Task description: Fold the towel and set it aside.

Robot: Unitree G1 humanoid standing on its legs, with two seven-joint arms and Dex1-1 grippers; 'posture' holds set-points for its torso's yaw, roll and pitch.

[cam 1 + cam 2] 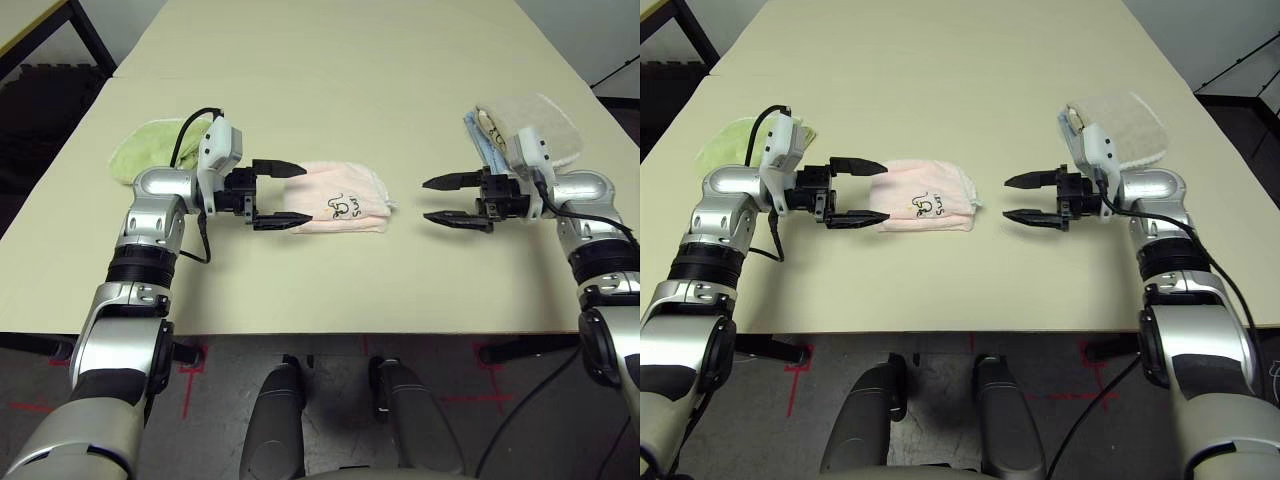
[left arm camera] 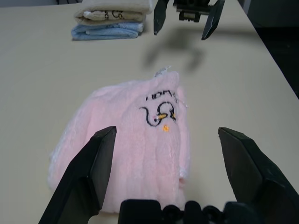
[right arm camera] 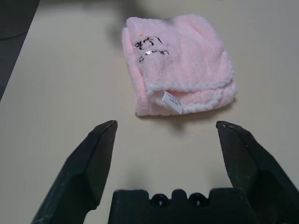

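Note:
My left gripper's fingers are spread across the pink towel's width [image 1: 335, 198]. I should back away, roll my left gripper and pinch the folded end [image 1: 295, 196] from above and below.
The pale pink towel [image 1: 340, 198] lies folded into a small bundle near the table's front middle, its dark drawing [image 2: 159, 113] facing up and its white tag [image 3: 171, 101] at the scalloped edge. My left gripper [image 1: 280, 195] is open at the towel's left end, both fingers hovering above that end, with nothing held. The right gripper [image 1: 446, 201] hangs open a short way to the right of the towel, apart from it, and is empty. In the left wrist view the towel [image 2: 131, 149] sits just beyond my fingers [image 2: 84, 179].
A light green folded towel [image 1: 150, 150] lies behind my left forearm. Beige and blue folded towels [image 1: 530, 125] are stacked behind my right wrist. The cream table [image 1: 330, 70] stretches far back. Its front edge [image 1: 350, 330] runs close below the towel.

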